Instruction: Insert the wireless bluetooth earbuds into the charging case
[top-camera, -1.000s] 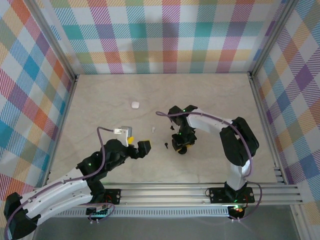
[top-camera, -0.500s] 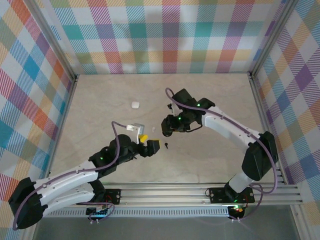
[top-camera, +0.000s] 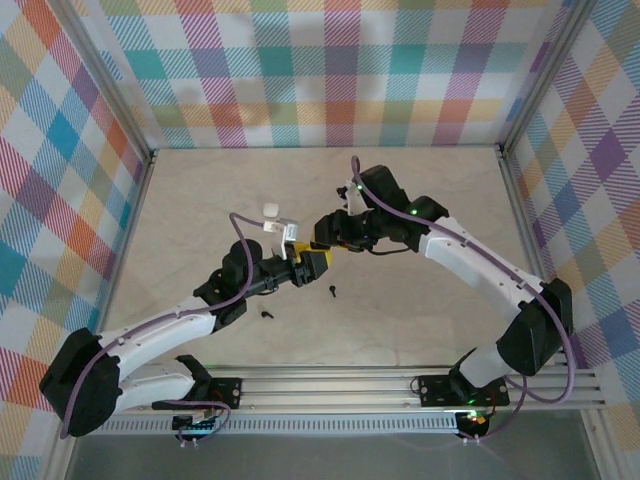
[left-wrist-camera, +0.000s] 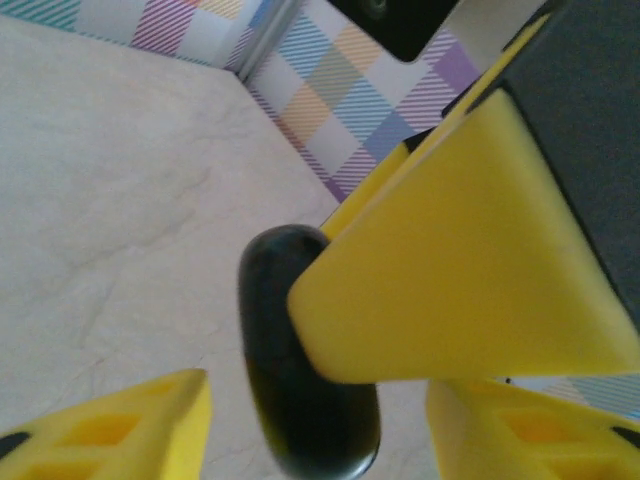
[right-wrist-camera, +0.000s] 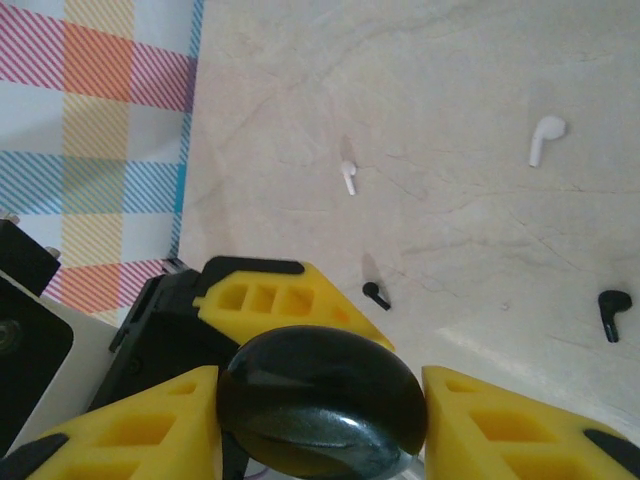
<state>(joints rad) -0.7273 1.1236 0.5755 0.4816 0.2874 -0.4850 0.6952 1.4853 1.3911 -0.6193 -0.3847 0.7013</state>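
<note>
The black charging case (right-wrist-camera: 322, 400) is in my right gripper, held across its length. So my left gripper should hold it while my right gripper turns and grips its broad sides (right-wrist-camera: 318, 340).
My right gripper (right-wrist-camera: 320, 405) is shut on the black charging case (right-wrist-camera: 320, 400), which looks closed and is held above the table. My left gripper (left-wrist-camera: 320, 425) is open, with a yellow finger on each side of the case (left-wrist-camera: 300, 380) and not touching it. In the top view the two grippers meet mid-table, left (top-camera: 314, 262) and right (top-camera: 331, 232). On the table lie two black earbuds (top-camera: 331, 291) (top-camera: 266, 313). The right wrist view shows two white earbuds (right-wrist-camera: 547, 135) (right-wrist-camera: 348, 178) and two black ones (right-wrist-camera: 375, 294) (right-wrist-camera: 612, 308).
A small white object (top-camera: 269, 209) lies on the table behind the left wrist. Aluminium rails (top-camera: 400, 385) run along the near edge, and checked walls (top-camera: 330, 70) close in the other sides. The beige tabletop (top-camera: 440, 320) stretches right of the grippers.
The right gripper lifted the black case off the table and swung it forward and to the left. The left gripper reached forward and right until it met the case.
</note>
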